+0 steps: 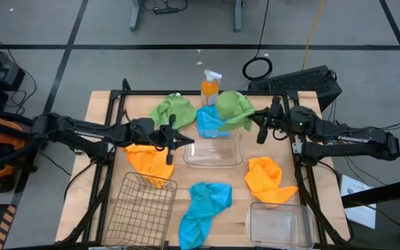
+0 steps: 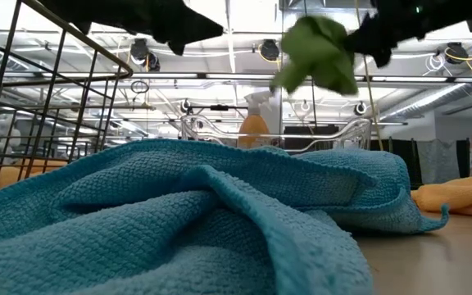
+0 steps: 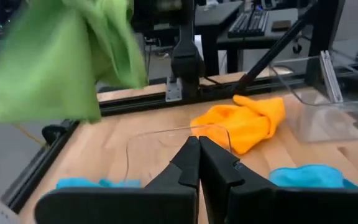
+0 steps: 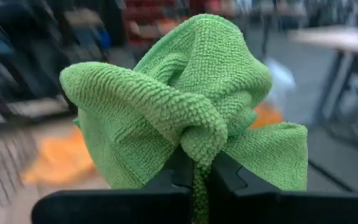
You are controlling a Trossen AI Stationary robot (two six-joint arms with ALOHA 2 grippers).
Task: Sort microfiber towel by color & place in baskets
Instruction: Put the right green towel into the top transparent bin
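My left gripper should open and take hold of the towel's free part (image 1: 230,105) above the middle clear basket, because my right gripper is pinching the green towel by a bunched fold (image 4: 201,142).
My right gripper (image 1: 255,122) is over the table's far right, shut on a bright green towel (image 1: 233,107), which hangs in the air in the low view (image 2: 316,51). My left gripper (image 1: 185,141) is shut on nothing and hovers at the left end of the middle clear basket (image 1: 217,154). A second green towel (image 1: 171,110) lies at the far side, and a blue towel (image 1: 210,122) lies at that basket's far rim. Two orange towels (image 1: 148,160) (image 1: 267,179) lie to the left and right, with another blue towel (image 1: 203,208) near the front. My right gripper pinches a bunched fold of the green towel (image 4: 197,163) between its two fingers, with several layers gathered there. The fingers lie about level and come from the table's right. The towel is lifted clear of the table, bulging out ahead of the fingers, with its loose ends drooping.
A wire basket (image 1: 142,208) stands at the near left and a second clear basket (image 1: 278,223) at the near right. An orange spray bottle (image 1: 210,88) stands at the far edge. A dark frame (image 1: 110,111) runs round the tabletop.
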